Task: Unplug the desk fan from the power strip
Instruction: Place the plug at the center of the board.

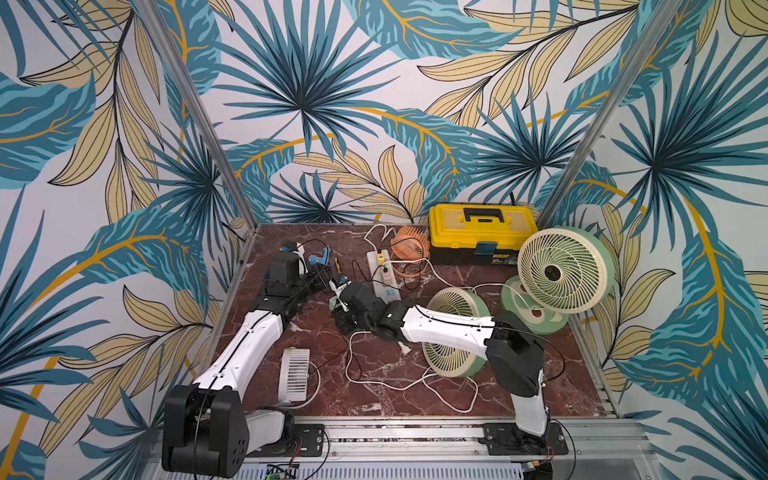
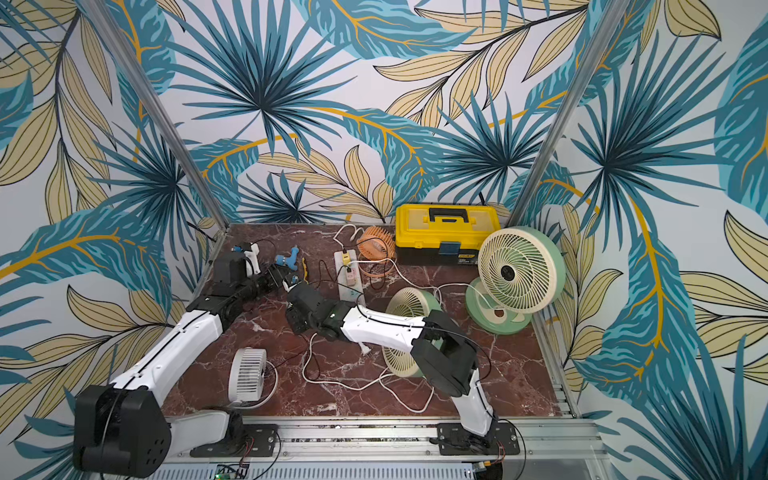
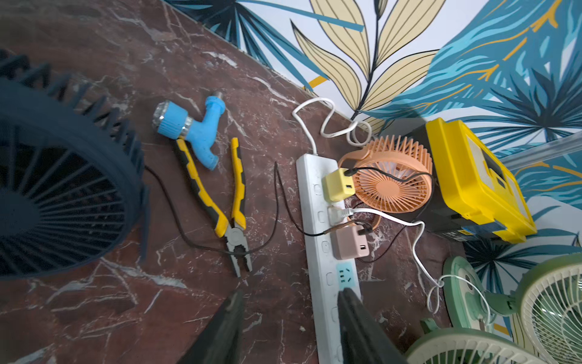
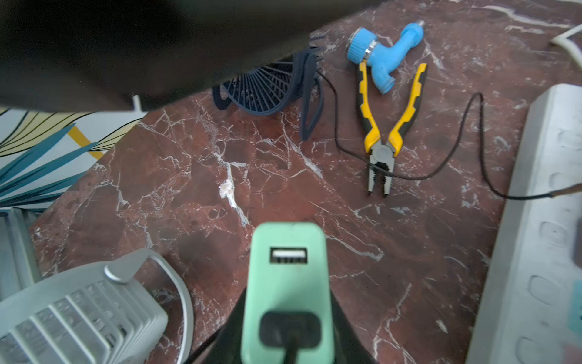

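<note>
The mint green adapter is clear of the power strip, so my right gripper should keep taking it to the open spot by the white desk fan and let go there.
The white power strip lies near the back of the table. My right gripper is shut on a mint green USB adapter and holds it off the strip, above bare table to the strip's left. A black cable sits in one of the adapter's ports, and where it leads is hidden. A white desk fan lies close by. My left gripper is open and empty, with both fingers to the left of the strip.
A yellow adapter, a white plug and a pink adapter sit in the strip. An orange fan, a dark blue fan, green fans, pliers, a blue nozzle and a yellow toolbox crowd the table, with loose cords.
</note>
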`<state>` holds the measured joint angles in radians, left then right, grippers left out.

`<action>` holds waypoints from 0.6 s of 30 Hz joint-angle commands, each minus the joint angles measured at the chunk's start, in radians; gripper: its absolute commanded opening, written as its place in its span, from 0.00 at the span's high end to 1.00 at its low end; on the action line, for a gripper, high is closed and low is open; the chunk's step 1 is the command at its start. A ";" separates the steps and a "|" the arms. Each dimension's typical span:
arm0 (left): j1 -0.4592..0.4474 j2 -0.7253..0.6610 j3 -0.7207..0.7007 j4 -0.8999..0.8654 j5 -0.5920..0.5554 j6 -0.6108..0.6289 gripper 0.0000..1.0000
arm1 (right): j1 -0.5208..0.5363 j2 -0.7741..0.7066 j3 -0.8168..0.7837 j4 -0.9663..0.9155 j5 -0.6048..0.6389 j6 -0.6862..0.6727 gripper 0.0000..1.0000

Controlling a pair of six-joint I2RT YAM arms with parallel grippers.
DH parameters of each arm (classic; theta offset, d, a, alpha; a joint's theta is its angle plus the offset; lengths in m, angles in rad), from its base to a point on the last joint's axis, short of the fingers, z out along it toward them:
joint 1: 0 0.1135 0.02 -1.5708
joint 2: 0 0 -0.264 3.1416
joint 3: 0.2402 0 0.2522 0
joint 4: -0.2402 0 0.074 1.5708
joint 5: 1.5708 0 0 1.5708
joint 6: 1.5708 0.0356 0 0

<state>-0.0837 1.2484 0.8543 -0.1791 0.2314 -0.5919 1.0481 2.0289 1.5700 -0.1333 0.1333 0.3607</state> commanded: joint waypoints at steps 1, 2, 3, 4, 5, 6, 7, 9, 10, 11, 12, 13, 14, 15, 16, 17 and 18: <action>-0.005 -0.032 -0.007 0.013 0.014 -0.007 0.47 | 0.064 0.065 0.054 -0.055 -0.115 -0.070 0.92; -0.003 -0.035 -0.009 0.011 0.005 -0.007 0.47 | 0.072 0.083 0.072 -0.067 -0.123 -0.072 0.92; 0.001 -0.039 -0.012 0.010 -0.007 -0.006 0.47 | 0.079 0.100 0.088 -0.073 -0.124 -0.073 0.92; 0.004 -0.041 -0.013 0.006 -0.023 -0.004 0.47 | 0.084 0.117 0.100 -0.075 -0.123 -0.071 0.91; 0.011 -0.044 -0.015 -0.002 -0.042 0.001 0.47 | 0.086 0.129 0.106 -0.075 -0.120 -0.068 0.91; 0.019 -0.047 -0.017 -0.011 -0.060 0.007 0.47 | 0.088 0.138 0.106 -0.074 -0.115 -0.060 0.91; 0.029 -0.049 -0.020 -0.015 -0.078 0.015 0.47 | 0.088 0.148 0.105 -0.075 -0.110 -0.049 0.91; 0.056 -0.052 -0.030 -0.013 -0.094 0.017 0.47 | 0.089 0.162 0.106 -0.074 -0.108 -0.036 0.91; 0.070 -0.053 -0.038 -0.008 -0.092 0.016 0.47 | 0.089 0.170 0.108 -0.072 -0.113 -0.034 0.91; 0.082 -0.054 -0.045 -0.003 -0.084 0.013 0.47 | 0.088 0.178 0.111 -0.071 -0.121 -0.029 0.91; 0.091 -0.054 -0.050 0.006 -0.077 0.006 0.47 | 0.089 0.187 0.115 -0.072 -0.126 -0.028 0.90; 0.096 -0.055 -0.055 0.014 -0.072 0.002 0.47 | 0.088 0.196 0.119 -0.073 -0.129 -0.024 0.89; 0.099 -0.054 -0.060 0.020 -0.067 0.000 0.47 | 0.090 0.205 0.122 -0.075 -0.132 -0.023 0.89; 0.100 -0.054 -0.061 0.024 -0.065 -0.002 0.47 | 0.090 0.211 0.123 -0.075 -0.132 -0.022 0.88; 0.100 -0.053 -0.063 0.026 -0.065 -0.003 0.47 | 0.088 0.221 0.125 -0.075 -0.133 -0.021 0.88; 0.102 -0.053 -0.063 0.026 -0.067 -0.002 0.47 | 0.088 0.227 0.126 -0.075 -0.132 -0.020 0.88; 0.102 -0.053 -0.064 0.026 -0.068 -0.001 0.47 | 0.089 0.233 0.127 -0.075 -0.133 -0.018 0.87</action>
<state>0.0204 1.2198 0.7956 -0.2077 0.1398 -0.5877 1.1236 2.2299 1.6894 -0.1757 0.0429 0.3618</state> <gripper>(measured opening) 0.531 0.316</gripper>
